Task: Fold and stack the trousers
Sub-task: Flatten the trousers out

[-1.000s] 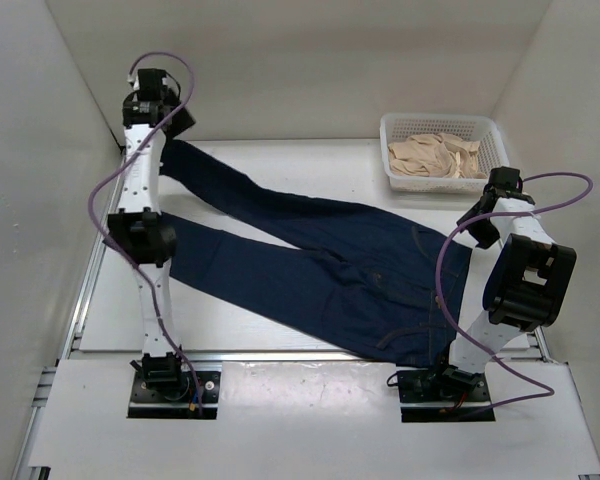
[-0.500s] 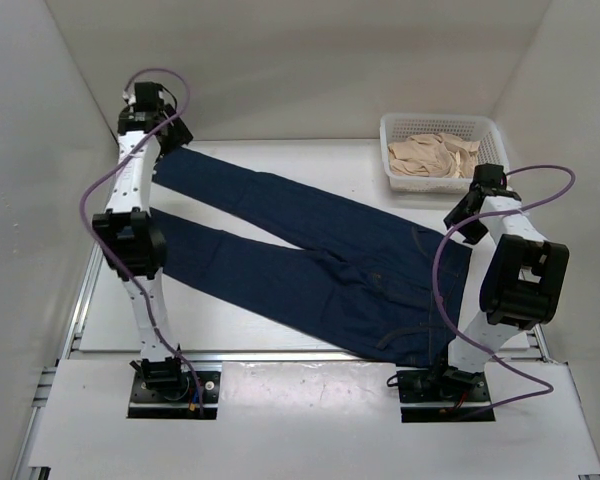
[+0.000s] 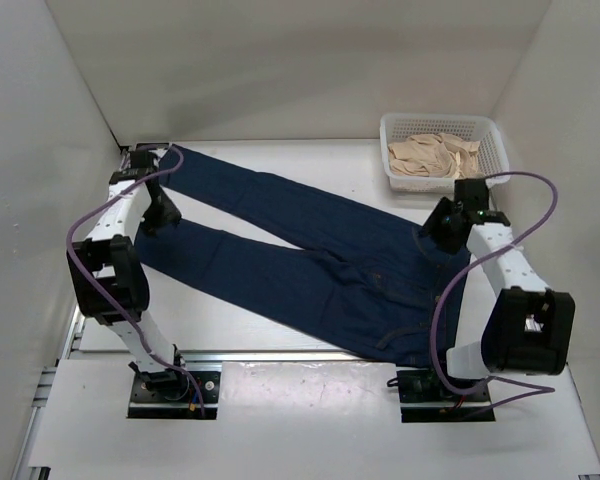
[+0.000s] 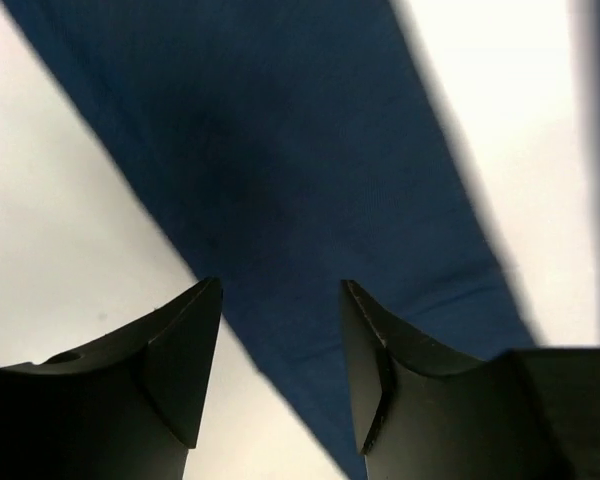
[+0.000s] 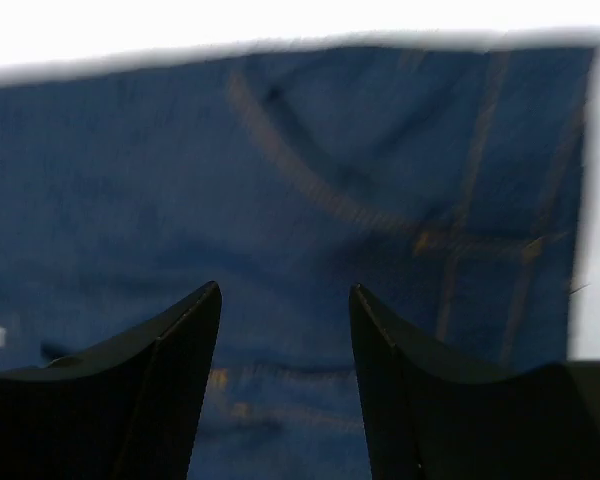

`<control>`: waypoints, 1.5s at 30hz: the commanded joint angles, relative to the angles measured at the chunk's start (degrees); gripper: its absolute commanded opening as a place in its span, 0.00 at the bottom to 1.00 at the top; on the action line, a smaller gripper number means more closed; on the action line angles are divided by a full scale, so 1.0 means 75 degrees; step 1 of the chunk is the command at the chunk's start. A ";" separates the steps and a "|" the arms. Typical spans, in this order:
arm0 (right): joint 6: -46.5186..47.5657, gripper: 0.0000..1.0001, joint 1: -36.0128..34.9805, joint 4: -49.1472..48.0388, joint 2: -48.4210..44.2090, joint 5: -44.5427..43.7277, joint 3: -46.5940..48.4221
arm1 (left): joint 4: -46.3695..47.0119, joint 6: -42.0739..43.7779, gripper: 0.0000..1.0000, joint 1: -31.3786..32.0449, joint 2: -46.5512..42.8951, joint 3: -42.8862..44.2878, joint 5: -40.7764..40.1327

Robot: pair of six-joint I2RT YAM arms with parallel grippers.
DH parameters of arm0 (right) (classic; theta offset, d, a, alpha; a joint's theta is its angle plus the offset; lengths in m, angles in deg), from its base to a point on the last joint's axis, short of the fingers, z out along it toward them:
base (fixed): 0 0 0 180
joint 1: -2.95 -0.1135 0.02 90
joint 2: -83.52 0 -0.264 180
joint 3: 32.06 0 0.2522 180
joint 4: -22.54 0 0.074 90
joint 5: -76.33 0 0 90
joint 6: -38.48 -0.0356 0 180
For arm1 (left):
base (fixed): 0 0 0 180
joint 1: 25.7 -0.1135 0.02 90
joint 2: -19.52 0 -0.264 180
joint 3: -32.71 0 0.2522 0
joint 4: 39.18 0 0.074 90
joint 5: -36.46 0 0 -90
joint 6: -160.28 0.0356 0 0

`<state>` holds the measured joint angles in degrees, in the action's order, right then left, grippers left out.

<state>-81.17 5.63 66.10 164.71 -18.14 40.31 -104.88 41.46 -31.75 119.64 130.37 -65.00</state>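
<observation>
The trousers' waist comes up to the near rail (image 3: 412, 359) and creases run from the trousers' crotch, so I need to straighten the trousers before my left gripper folds the near leg (image 3: 167, 262) over.
The dark navy trousers (image 3: 310, 255) lie flat on the white table, legs spread toward the far left, waistband at the near right. My left gripper (image 3: 158, 215) is low over the leg ends at the far left. In the left wrist view it (image 4: 280, 330) is open, with a trouser leg (image 4: 310, 170) and its edge below the jaws. My right gripper (image 3: 438, 228) is low over the waist end. In the right wrist view it (image 5: 285, 330) is open above the denim (image 5: 280, 170), with tan stitching showing.
A white basket (image 3: 490, 132) holding beige cloth (image 3: 435, 155) stands at the far right corner. White walls close in the table on the left, back and right. The arm bases sit on the near rail.
The left arm has swung down from a raised pose. The left gripper has dropped to the leg ends, and the far leg now lies straighter. The right gripper has moved over to the waist.
</observation>
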 commanded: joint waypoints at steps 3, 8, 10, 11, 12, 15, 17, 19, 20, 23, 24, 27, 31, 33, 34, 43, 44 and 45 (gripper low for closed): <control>-0.0628 0.57 -0.0439 0.0210 -0.0348 0.0936 -0.1249 | 0.0362 -0.0095 0.62 0.0020 -0.0984 -0.0965 0.0485; -0.0641 0.56 -0.0533 0.0069 0.0702 0.0843 -0.1031 | 0.0434 0.0057 0.62 0.0021 -0.1254 -0.1108 0.0556; -0.0535 0.54 -0.0533 0.0069 0.1219 0.0598 -0.0517 | 0.0434 0.0151 0.62 -0.0061 -0.1383 -0.1108 0.0719; -0.0535 0.54 -0.0533 0.0069 0.1477 0.0480 -0.0328 | 0.0434 0.0221 0.62 -0.0143 -0.1488 -0.1039 0.0720; -0.0442 0.54 -0.0533 0.0209 0.2025 0.0386 -0.0117 | 0.0434 0.0291 0.62 -0.0143 -0.1489 -0.1038 0.0813; -0.0371 0.54 -0.0533 0.0514 0.3012 -0.0058 0.0843 | 0.0340 0.0384 0.62 -0.0214 -0.1653 -0.0932 0.1012; -0.0289 0.54 -0.0451 0.0713 0.3655 -0.0060 0.1616 | 0.0269 0.0385 0.63 -0.0214 -0.1653 -0.0862 0.1199; -0.0289 0.54 -0.0369 0.0971 0.3986 -0.0166 0.2329 | 0.0188 0.0479 0.64 -0.0214 -0.1653 -0.0793 0.1271; -0.0370 0.54 -0.0369 0.0972 0.4185 -0.0282 0.2554 | 0.0187 0.0479 0.65 -0.0214 -0.1653 -0.0792 0.1271; -0.0465 0.54 -0.0369 0.1135 0.4257 -0.0540 0.3280 | 0.0187 0.0549 0.78 -0.0283 -0.1653 -0.0873 0.1271; -0.0465 0.54 -0.0369 0.1205 0.4118 -0.0622 0.3434 | 0.0187 0.0549 0.83 -0.0284 -0.1653 -0.0874 0.1271; -0.0395 0.56 -0.0742 0.1206 0.3357 -0.1113 0.3529 | 0.0187 0.0480 0.90 -0.0517 -0.1561 -0.1166 0.1189; -0.0230 0.57 -0.1176 0.0880 0.1638 -0.1082 0.2665 | 0.0187 0.0175 0.86 -0.1209 -0.1197 -0.1529 0.0861; -0.0032 0.57 -0.1399 0.0726 0.1061 -0.0719 0.1789 | 0.0351 -0.0036 0.82 -0.1537 -0.0917 -0.1693 0.0861; -0.0031 0.56 -0.1470 0.0656 0.0571 -0.0148 0.1481 | 0.0421 -0.0036 0.81 -0.1538 -0.0811 -0.1694 0.0861; -0.1424 0.41 -0.2127 0.0853 -0.2082 0.0984 -0.2539 | 0.0738 -0.0189 0.78 -0.1128 -0.0586 -0.1765 0.1130; -0.1542 0.41 -0.2127 0.0855 -0.2083 0.0867 -0.2715 | 0.0738 -0.0119 0.78 -0.1128 -0.0657 -0.1765 0.1130; -0.1705 0.46 -0.2127 0.0855 -0.2083 0.0749 -0.2845 | 0.0738 -0.0118 0.78 -0.1128 -0.0657 -0.1765 0.1200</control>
<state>-89.15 -10.22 72.13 150.83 -12.83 20.62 -100.71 40.83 -40.07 117.89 116.93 -57.05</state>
